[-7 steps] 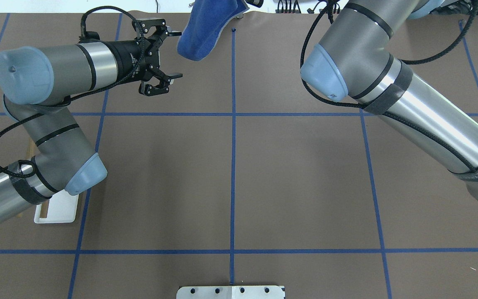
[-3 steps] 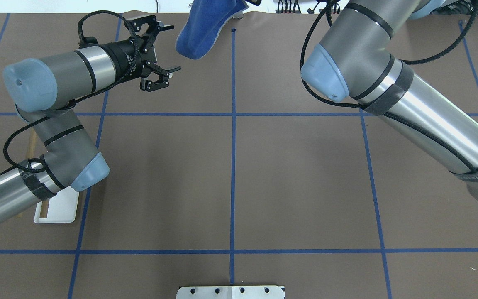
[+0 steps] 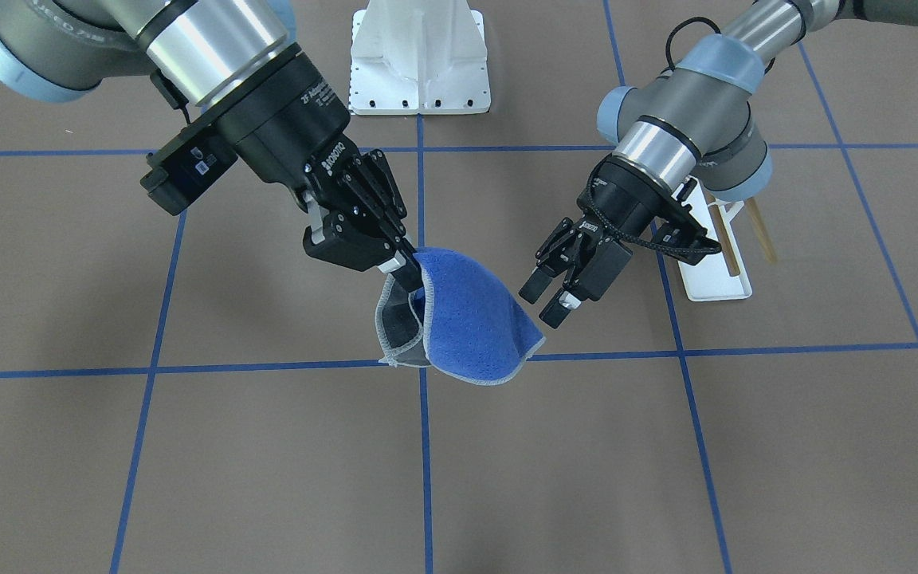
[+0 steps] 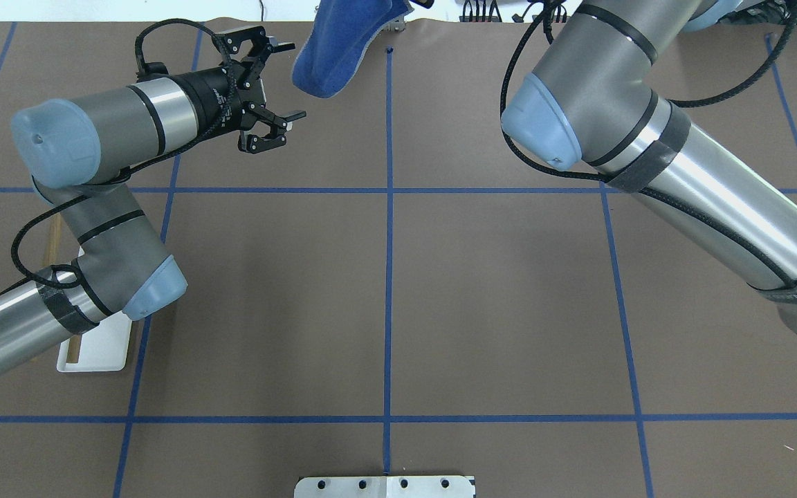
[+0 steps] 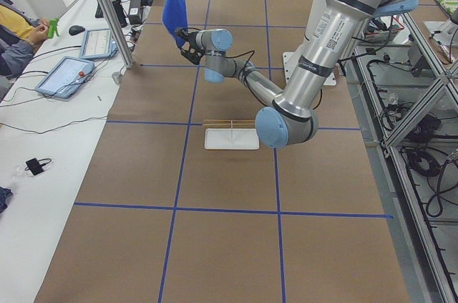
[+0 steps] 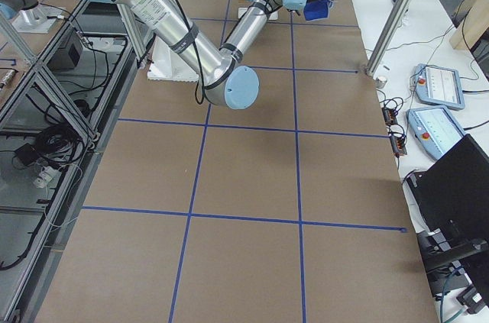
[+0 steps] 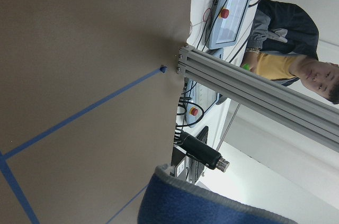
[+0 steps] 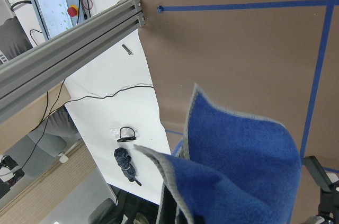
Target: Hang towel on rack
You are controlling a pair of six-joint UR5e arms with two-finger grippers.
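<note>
The royal-blue towel [image 3: 475, 320] is hanging in a loose curl [image 3: 403, 327], so I expect it to open out over the rods of the rack when I carry the towel's corner across.
The royal-blue towel [image 3: 471, 323] with a grey stitched edge hangs folded above the table. My right gripper [image 3: 406, 277] is shut on its upper corner. It also shows in the overhead view [image 4: 335, 43], the left wrist view [image 7: 212, 209] and the right wrist view [image 8: 241, 173]. My left gripper [image 3: 547, 300] is open and empty, just beside the towel's free corner and apart from it; in the overhead view it [image 4: 289, 80] points at the towel. The rack [image 3: 715, 259], a white tray base with wooden rods, stands behind my left arm, partly hidden [image 4: 97, 349].
A large white bolted pedestal [image 3: 419, 56] stands at the robot's base side [image 4: 385, 486]. The brown table carries blue tape lines. An aluminium post [image 5: 107, 9], tablets and operators lie beyond the table's far edge.
My left gripper has moved toward the table's far edge and closer to the hanging towel, still open. The towel and right arm have barely moved.
</note>
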